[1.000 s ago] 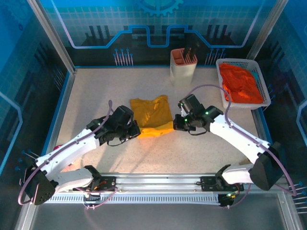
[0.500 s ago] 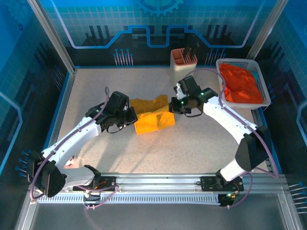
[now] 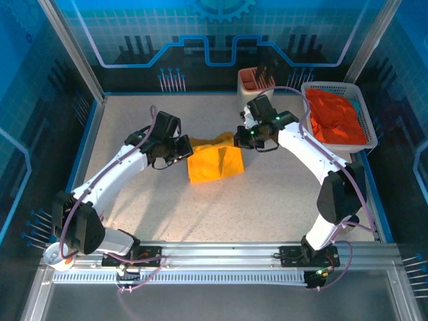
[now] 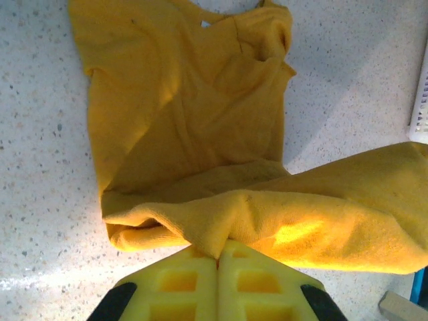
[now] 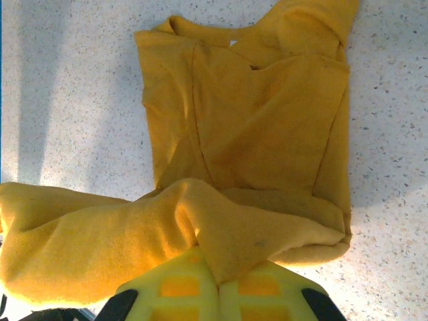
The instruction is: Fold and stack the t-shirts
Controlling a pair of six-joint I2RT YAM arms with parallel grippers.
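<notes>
My left gripper is carrying the mustard-yellow t-shirt's hem point(image 4: 207, 229), which hangs by both corners while its collar end point(image 5: 217, 37) lies flat, and it should keep carrying the hem until it meets the collar.
The mustard-yellow t-shirt point(image 3: 214, 162) lies in the middle of the table, its near half lifted and folded over toward the back. My left gripper point(image 3: 182, 151) is shut on the shirt's hem at its left corner; the wrist view shows the cloth point(image 4: 221, 200) pinched between the yellow fingers point(image 4: 194, 281). On the right corner my right gripper point(image 3: 242, 140) is shut on the same hem point(image 5: 254, 234), with the collar end point(image 5: 200, 33) flat on the table beyond. An orange-red t-shirt point(image 3: 338, 117) sits crumpled in the basket at the back right.
A white mesh basket point(image 3: 364, 144) holds the orange-red shirt at the back right. A cream holder point(image 3: 251, 83) with dark utensils stands at the back, just behind my right arm. Blue-framed walls point(image 3: 90, 144) enclose the speckled tabletop point(image 3: 254, 200).
Both grippers carried the shirt's near hem away from the arm bases toward the back, folding the shirt over itself. The shirt's outline is shorter front to back.
</notes>
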